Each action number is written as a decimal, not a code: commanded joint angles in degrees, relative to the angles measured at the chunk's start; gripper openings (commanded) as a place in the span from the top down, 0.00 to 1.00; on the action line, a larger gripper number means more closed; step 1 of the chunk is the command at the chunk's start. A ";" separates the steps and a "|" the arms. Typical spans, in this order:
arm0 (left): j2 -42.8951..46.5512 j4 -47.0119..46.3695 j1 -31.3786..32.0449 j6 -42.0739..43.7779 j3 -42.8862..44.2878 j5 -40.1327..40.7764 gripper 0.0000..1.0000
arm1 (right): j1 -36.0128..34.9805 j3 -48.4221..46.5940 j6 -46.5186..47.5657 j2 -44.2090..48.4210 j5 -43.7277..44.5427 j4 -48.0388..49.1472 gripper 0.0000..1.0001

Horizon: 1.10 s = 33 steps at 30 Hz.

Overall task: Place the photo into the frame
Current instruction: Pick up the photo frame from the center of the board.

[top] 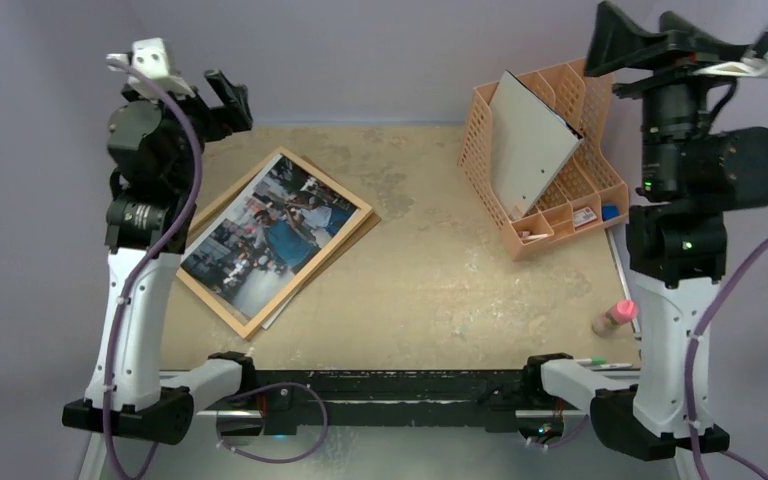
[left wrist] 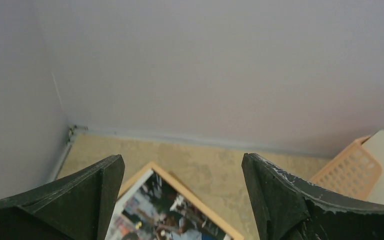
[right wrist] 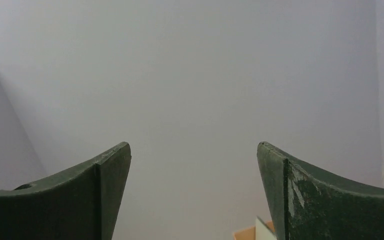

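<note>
My left gripper keeps moving to the frame's side (top: 310,270) facing the orange organizer, because that side borders open table, until its open fingers are on both sides of the wood border (top: 332,247).
The photo (top: 270,235), a glossy street print with a figure in blue, lies face up inside the light wood border of the frame (top: 328,180), flat on the table's left half. A thin white edge shows along its lower right side. My left gripper (top: 228,98) is open and empty, raised above the frame's far corner. Its wrist view shows the open gripper (left wrist: 182,165) with the photo (left wrist: 160,215) and frame corner (left wrist: 190,200) below. My right gripper (top: 650,35) is open and empty, held high at the far right, facing the wall (right wrist: 194,150).
An orange lattice organizer (top: 560,190) stands at the back right with a white-grey board (top: 530,145) leaning in it. A brown panel edge (top: 358,235) shows under the frame. A small pink-capped bottle (top: 615,317) stands by the right arm.
</note>
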<state>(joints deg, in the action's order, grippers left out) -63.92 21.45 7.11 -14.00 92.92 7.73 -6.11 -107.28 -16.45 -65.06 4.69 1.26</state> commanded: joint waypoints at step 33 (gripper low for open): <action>-27.38 4.54 16.62 1.58 -31.22 -4.09 0.13 | -7.87 28.81 -11.75 -10.69 -25.21 -3.09 0.17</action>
<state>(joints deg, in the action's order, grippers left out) -92.49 25.39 23.86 -11.40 64.31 1.13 -13.23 -80.27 -26.50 -77.49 -20.49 -3.97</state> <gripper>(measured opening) 0.871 0.848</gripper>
